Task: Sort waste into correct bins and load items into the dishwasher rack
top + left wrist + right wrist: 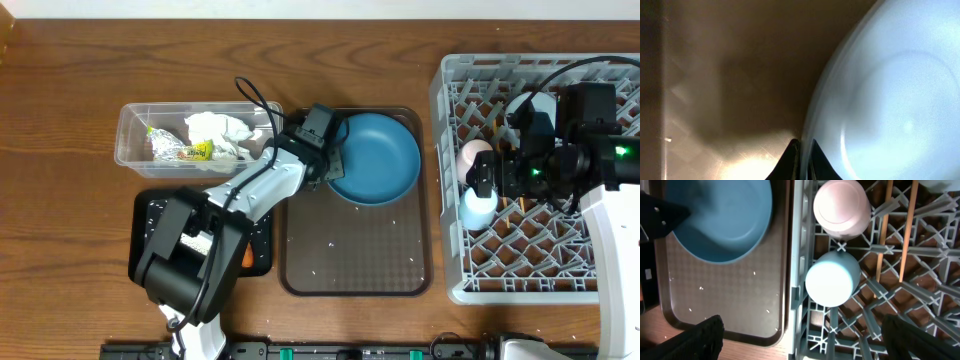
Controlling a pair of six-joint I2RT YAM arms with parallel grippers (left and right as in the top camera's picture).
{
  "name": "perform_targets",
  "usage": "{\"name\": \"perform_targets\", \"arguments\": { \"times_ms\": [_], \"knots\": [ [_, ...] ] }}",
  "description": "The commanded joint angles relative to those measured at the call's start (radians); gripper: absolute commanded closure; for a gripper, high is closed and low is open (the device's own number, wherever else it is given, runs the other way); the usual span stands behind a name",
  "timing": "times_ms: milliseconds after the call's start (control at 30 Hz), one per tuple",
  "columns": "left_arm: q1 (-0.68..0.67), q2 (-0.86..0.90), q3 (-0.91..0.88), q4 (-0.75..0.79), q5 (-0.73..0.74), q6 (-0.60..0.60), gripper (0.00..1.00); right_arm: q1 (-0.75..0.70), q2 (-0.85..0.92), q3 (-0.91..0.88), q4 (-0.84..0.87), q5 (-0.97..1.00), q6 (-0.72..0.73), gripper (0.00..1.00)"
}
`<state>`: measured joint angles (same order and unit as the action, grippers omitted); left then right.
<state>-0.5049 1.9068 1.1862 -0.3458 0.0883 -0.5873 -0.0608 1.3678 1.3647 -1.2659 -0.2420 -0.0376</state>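
Note:
My left gripper is holding the blue plate's rim [345, 168] far away from the grey rack, so next my right gripper grabs the opposite rim [416, 158] and loads the plate.
The large blue plate [380, 160] lies tilted at the far end of the brown serving tray [355, 270]. My left gripper [335, 160] is shut on its left rim; in the left wrist view the fingers [803, 152] pinch the plate [890, 100]. My right gripper [487, 180] is open over the grey rack [450, 100], empty in its wrist view [805, 340]. The pink cup [841, 207], the light blue cup [832, 277] and the chopsticks [882, 230] sit in the rack. Tissue [218, 128] and the yellow wrapper [198, 151] lie in the clear tub [130, 120]. The carrot [247, 257] lies in the black tray [145, 215]. The bowl is hidden.
Loose white rice grains [330, 243] are scattered over the brown tray, and they also show in the right wrist view [700, 287]. The left arm reaches across the black tray and the tub's near corner. The rack's left wall [799, 255] stands right beside the tray's edge.

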Motion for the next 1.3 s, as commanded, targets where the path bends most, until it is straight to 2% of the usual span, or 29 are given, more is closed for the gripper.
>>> {"name": "perform_targets", "arguments": {
  "times_ms": [0, 200, 500, 800, 967, 1100, 1200, 1267],
  "knots": [
    [0.002, -0.064, 0.007, -0.016, -0.018, -0.001, 0.94, 0.01, 0.003, 0.014, 0.01, -0.003, -0.016, 0.01],
    [-0.003, -0.237, 0.008, -0.079, 0.034, -0.001, 0.94, 0.017, 0.007, 0.014, 0.042, -0.024, -0.024, 0.12],
    [-0.074, -0.457, 0.007, -0.179, 0.069, -0.001, 0.94, 0.11, 0.017, -0.002, 0.132, -0.067, -0.007, 0.1],
    [-0.131, -0.474, 0.007, -0.198, 0.068, -0.001, 0.94, 0.214, 0.058, -0.019, 0.215, -0.069, 0.038, 0.13],
    [-0.13, -0.474, 0.007, -0.2, 0.052, 0.006, 0.94, 0.216, 0.076, -0.019, 0.211, -0.032, 0.041, 0.38],
    [-0.13, -0.474, 0.007, -0.2, 0.018, 0.01, 0.93, 0.217, 0.075, -0.016, 0.224, -0.017, 0.04, 0.42],
    [-0.13, -0.472, 0.007, -0.203, 0.003, 0.01, 0.93, 0.217, 0.072, -0.013, 0.227, -0.017, 0.04, 0.51],
    [-0.13, -0.469, 0.007, -0.207, 0.003, 0.01, 0.93, 0.217, 0.07, -0.009, 0.227, -0.017, 0.04, 0.64]
  ]
}}
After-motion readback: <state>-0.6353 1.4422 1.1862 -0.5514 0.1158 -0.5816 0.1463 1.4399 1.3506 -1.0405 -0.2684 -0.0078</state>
